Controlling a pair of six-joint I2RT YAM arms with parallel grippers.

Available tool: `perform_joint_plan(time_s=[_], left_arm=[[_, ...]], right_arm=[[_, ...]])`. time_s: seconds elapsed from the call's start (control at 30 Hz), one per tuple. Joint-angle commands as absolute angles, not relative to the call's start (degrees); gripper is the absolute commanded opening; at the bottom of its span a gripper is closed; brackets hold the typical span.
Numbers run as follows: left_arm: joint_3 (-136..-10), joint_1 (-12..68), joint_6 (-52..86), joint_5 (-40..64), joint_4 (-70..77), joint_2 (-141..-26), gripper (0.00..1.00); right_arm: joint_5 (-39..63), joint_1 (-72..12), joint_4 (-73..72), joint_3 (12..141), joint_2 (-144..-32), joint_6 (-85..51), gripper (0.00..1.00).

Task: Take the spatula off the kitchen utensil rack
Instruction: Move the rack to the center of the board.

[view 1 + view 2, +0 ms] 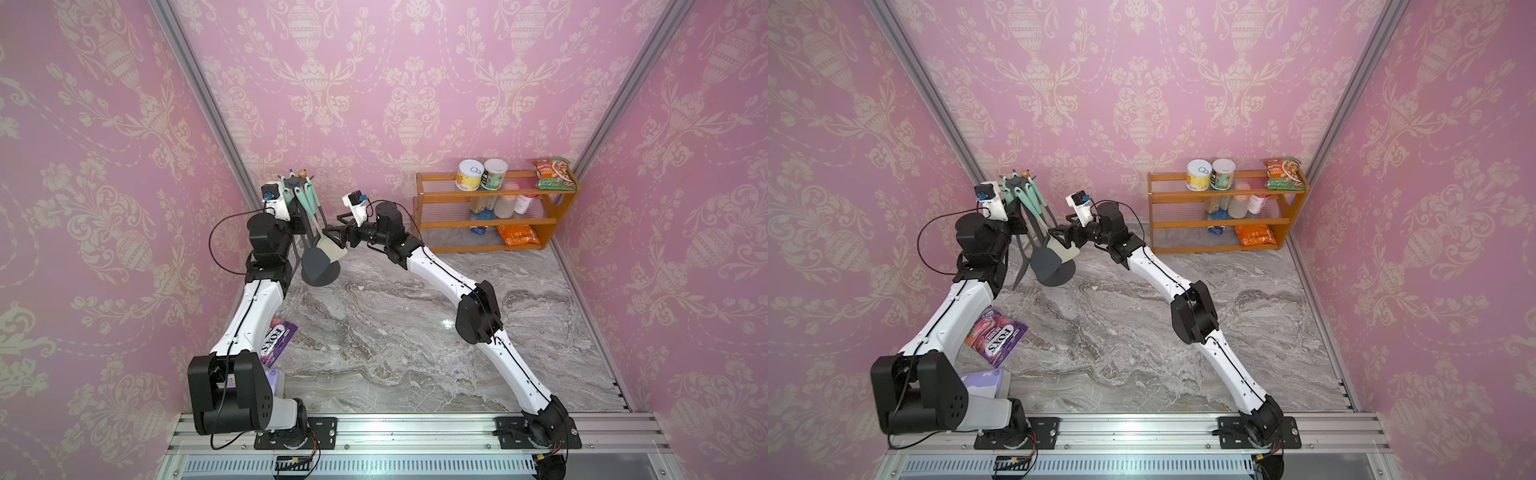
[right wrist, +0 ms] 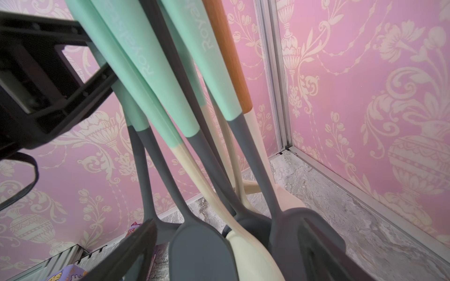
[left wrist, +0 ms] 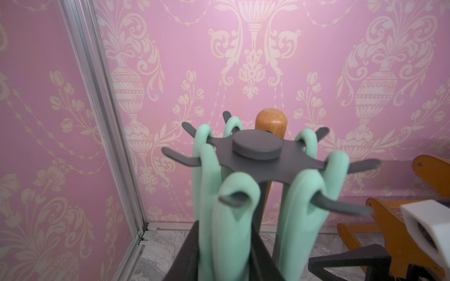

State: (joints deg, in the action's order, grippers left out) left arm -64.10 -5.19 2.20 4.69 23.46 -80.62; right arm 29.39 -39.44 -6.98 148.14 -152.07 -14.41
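Several heads (image 2: pixel 246 231) crowd my right gripper's fingers at the back corner, so my left gripper should draw the rack closer before my right gripper takes the spatula's neck (image 2: pixel 244 138).
The dark grey kitchen utensil rack (image 1: pixel 297 183) (image 1: pixel 1017 183) stands at the back left, and its hooked crown (image 3: pixel 255 155) carries several mint-handled utensils and a wooden-handled one (image 3: pixel 271 121). A flat grey spatula blade (image 1: pixel 316 262) (image 2: pixel 199 253) and a cream head (image 1: pixel 334 249) (image 2: pixel 253 258) hang low over the disc base (image 1: pixel 328 277). My left gripper (image 1: pixel 300 222) (image 3: pixel 226 255) is shut on two mint-green handles side by side (image 3: pixel 231 231), just below their hooks. I cannot tell which heads those handles carry. My right gripper (image 1: pixel 336 237) (image 2: pixel 231 255) is open, its fingers either side of the hanging heads.
An orange wooden shelf (image 1: pixel 490 222) with cans and snack packets stands at the back right. A purple candy bag (image 1: pixel 996 332) and a lilac box (image 1: pixel 990 382) lie near the left arm's base. The rack stands close to the corner post (image 3: pixel 109 146) and the pink walls.
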Motion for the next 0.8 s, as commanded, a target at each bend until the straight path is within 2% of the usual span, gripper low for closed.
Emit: perform_joint_plan(time_s=[0.0,0.27,0.5,0.77], left_arm=[[-67.06,-5.45,1.4,4.89,24.28,-79.19,0.25],[-68.1,-5.45,1.89,7.39,22.28,-79.18,0.17],[-68.9,-5.45,3.88,6.19,22.65,-78.76,0.1],[-70.13,-5.45,6.06,5.57,21.3,-75.49,0.03]], right_arm=[[26.43,-41.02,-5.7,152.05,-154.95,-11.03,0.94],[21.53,-42.23,-10.65,156.01,-160.51,-11.17,0.96],[21.18,-42.26,-13.98,144.46,-154.43,-10.95,0.96],[21.94,-42.18,-12.91,143.45,-152.48,-10.9,0.94]])
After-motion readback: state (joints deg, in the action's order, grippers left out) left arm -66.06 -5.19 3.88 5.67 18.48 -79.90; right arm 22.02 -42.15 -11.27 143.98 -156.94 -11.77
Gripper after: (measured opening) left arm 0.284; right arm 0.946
